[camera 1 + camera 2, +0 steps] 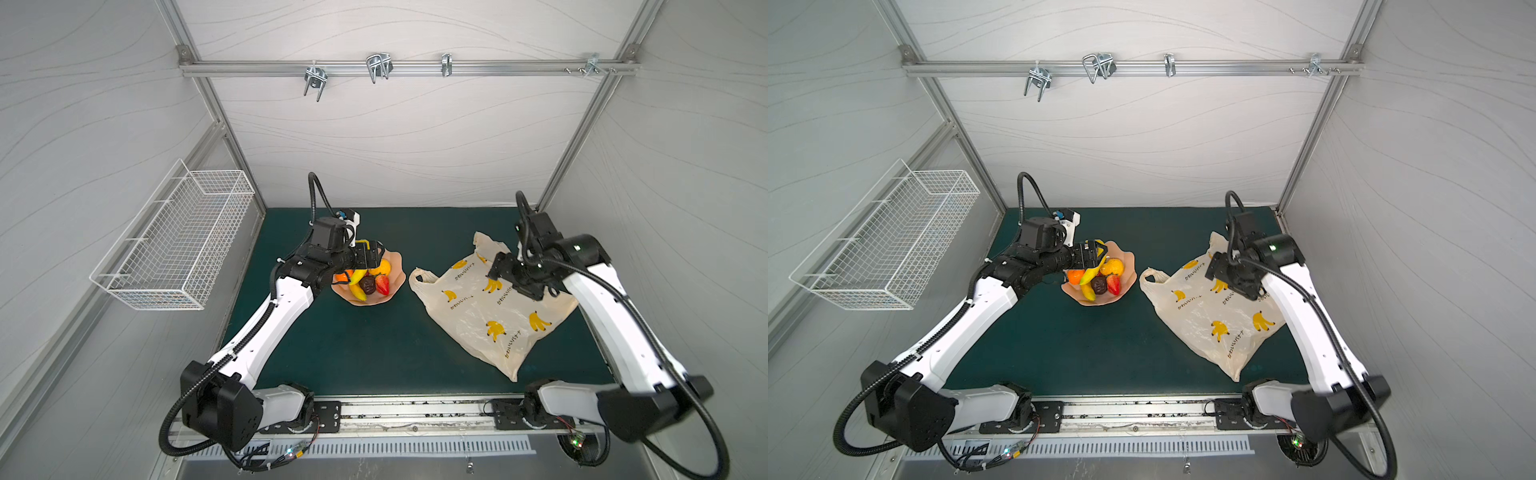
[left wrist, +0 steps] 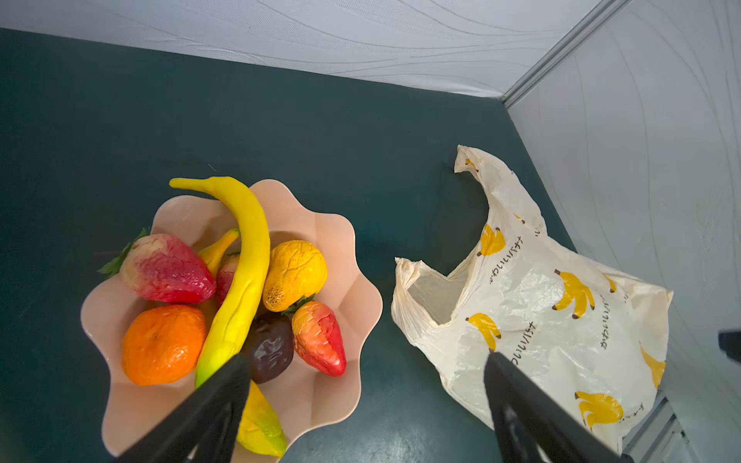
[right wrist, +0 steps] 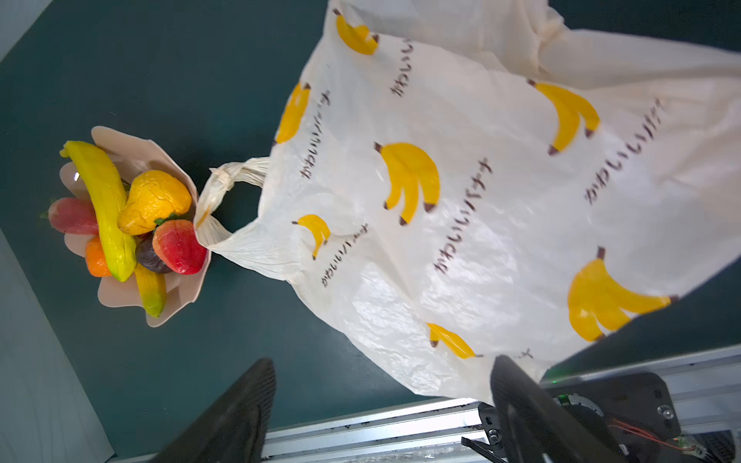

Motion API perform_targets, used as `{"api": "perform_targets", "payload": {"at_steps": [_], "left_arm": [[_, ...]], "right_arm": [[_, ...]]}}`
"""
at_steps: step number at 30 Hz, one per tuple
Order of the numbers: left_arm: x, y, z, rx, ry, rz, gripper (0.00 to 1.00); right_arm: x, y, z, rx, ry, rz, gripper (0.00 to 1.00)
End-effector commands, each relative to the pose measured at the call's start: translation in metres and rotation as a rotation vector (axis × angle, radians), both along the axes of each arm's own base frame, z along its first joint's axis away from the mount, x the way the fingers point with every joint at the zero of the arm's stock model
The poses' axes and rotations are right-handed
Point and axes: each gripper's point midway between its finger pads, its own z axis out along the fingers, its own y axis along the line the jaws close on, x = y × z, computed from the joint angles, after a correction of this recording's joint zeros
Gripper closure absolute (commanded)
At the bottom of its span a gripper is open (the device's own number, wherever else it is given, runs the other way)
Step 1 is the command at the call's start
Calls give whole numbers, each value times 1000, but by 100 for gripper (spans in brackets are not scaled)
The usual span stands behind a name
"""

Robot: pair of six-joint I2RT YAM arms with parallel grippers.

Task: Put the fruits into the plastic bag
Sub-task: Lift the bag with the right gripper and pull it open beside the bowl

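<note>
I carry on moving my right gripper toward the far handle's base (image 1: 456, 264) until the fingers close there, because the plastic bag's opening (image 1: 441, 275) faces the bowl and the bag's rim is free.
The fruits lie heaped in a pink wavy-edged bowl (image 2: 345, 248): a long yellow banana (image 2: 244, 260) on top, a second banana (image 2: 262, 425), red strawberries (image 2: 166, 270) (image 2: 320, 338), an orange (image 2: 162, 344), a yellow-orange pear shape (image 2: 294, 274) and a dark brown-purple one (image 2: 270, 346). My left gripper (image 1: 376, 253) (image 2: 365, 356) hovers over the bowl's far side, open and empty. The plastic bag (image 1: 490, 316) (image 3: 481, 200) lies flat on the mat to the right, handles toward the bowl. Above its far part my right gripper (image 1: 496, 270) (image 3: 383, 360) stands open, holding nothing.
A white wire basket (image 1: 174, 245) hangs on the left wall. Metal hooks (image 1: 378, 68) sit on the back rail. The dark green mat (image 1: 374, 353) ends at an aluminium rail (image 1: 415, 415) along the front, where both arm bases stand.
</note>
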Motion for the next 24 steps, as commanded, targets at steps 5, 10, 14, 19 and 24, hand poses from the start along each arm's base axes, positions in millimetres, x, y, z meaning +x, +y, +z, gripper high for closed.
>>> {"api": "perform_targets", "payload": {"at_steps": [5, 10, 14, 19, 24], "left_arm": [[-11, 1, 8, 80, -57, -80, 5], [-13, 3, -1, 93, -48, -80, 5], [-14, 6, -6, 110, -41, -73, 5], [-16, 8, -13, 122, -28, -71, 5], [-16, 9, -17, 122, -15, -64, 5]], "right_arm": [[78, 31, -41, -186, 113, 114, 13], [119, 45, -61, -352, 143, 164, 12], [128, 45, -84, -482, 191, 203, 12], [129, 39, -119, -583, 266, 232, 12], [130, 37, -143, -636, 315, 250, 13]]}}
